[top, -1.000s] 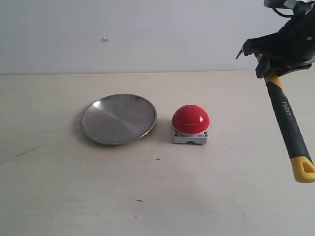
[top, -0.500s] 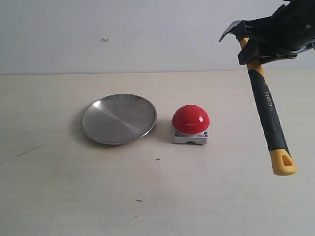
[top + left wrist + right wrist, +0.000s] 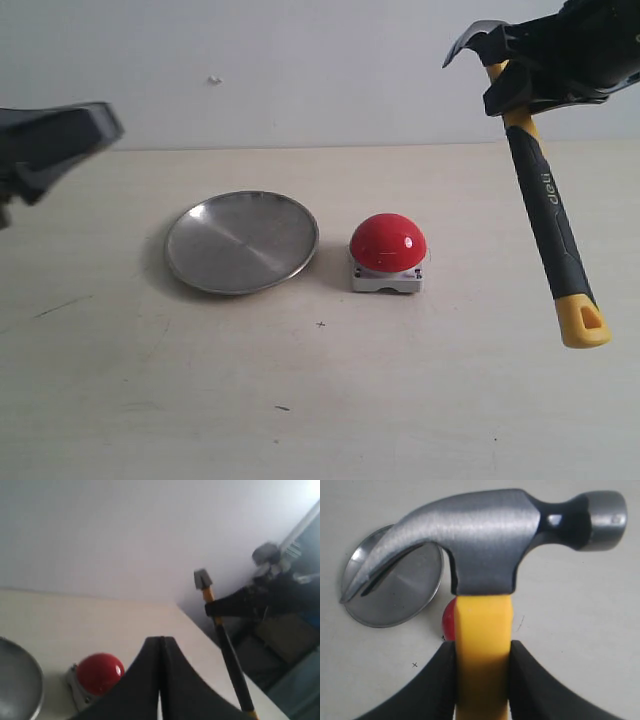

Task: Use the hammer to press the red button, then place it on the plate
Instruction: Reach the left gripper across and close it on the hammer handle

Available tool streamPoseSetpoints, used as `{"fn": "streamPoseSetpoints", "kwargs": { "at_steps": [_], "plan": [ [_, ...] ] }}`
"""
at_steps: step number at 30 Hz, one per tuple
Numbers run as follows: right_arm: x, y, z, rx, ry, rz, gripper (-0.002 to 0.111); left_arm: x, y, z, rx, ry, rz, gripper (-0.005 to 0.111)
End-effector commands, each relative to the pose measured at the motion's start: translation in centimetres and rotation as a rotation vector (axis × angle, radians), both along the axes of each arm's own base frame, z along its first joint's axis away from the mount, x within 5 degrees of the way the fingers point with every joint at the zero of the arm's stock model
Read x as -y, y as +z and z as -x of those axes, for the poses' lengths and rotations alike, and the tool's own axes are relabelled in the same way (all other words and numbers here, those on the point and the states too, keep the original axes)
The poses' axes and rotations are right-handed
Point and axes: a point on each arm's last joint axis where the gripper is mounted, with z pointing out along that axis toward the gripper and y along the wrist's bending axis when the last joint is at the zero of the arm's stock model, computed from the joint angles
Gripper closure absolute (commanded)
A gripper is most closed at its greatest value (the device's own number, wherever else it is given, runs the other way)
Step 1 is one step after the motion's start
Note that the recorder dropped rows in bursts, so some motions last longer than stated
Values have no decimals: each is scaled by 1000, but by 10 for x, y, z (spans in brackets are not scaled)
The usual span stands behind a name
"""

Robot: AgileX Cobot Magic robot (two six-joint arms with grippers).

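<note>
My right gripper has the hammer's black grip hanging free below it, so my left gripper should keep heading for that grip until its fingers close around it.
My right gripper is shut on the hammer just below its dark head, high at the right. The yellow-and-black handle hangs down to a looped yellow end. The red button sits on its grey base mid-table, left of and below the hammer; a sliver of the button shows beside the handle. The silver plate lies left of the button. My left gripper hovers shut and empty at the left edge, blurred.
The pale table meets a white wall behind. A small dark cross mark and a few specks lie in front of the button. Dark equipment stands beyond the table's right end.
The hammer came left and up over the second. My left gripper has entered at the left edge of the exterior view.
</note>
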Motion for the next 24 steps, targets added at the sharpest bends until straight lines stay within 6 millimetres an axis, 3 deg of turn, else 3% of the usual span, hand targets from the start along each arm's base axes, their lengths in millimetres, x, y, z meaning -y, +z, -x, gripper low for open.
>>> {"fn": "streamPoseSetpoints", "kwargs": {
  "at_steps": [1, 3, 6, 9, 10, 15, 24],
  "plan": [
    [-1, 11, 1, 63, -6, -16, 108, 82, -34, -45, -111, -257, -103, 107],
    [-1, 11, 1, 65, -8, -16, 108, 135, -46, -59, -138, -285, -227, 107],
    [-1, 11, 0, 69, -10, -13, 108, 179, -44, -58, -112, -311, -301, 106],
    [0, 11, 0, 77, -13, -11, 108, 221, -34, -50, -41, -386, -294, 87],
    [0, 11, 0, 77, -13, -11, 108, 229, -29, -51, -31, -381, -283, 76],
    [0, 11, 0, 77, -13, -11, 108, 241, -23, -59, -55, -360, -198, 46],
    [0, 12, -1, 85, -18, -14, 108, 267, -41, -54, -116, -386, -158, 43]
  ]
}}
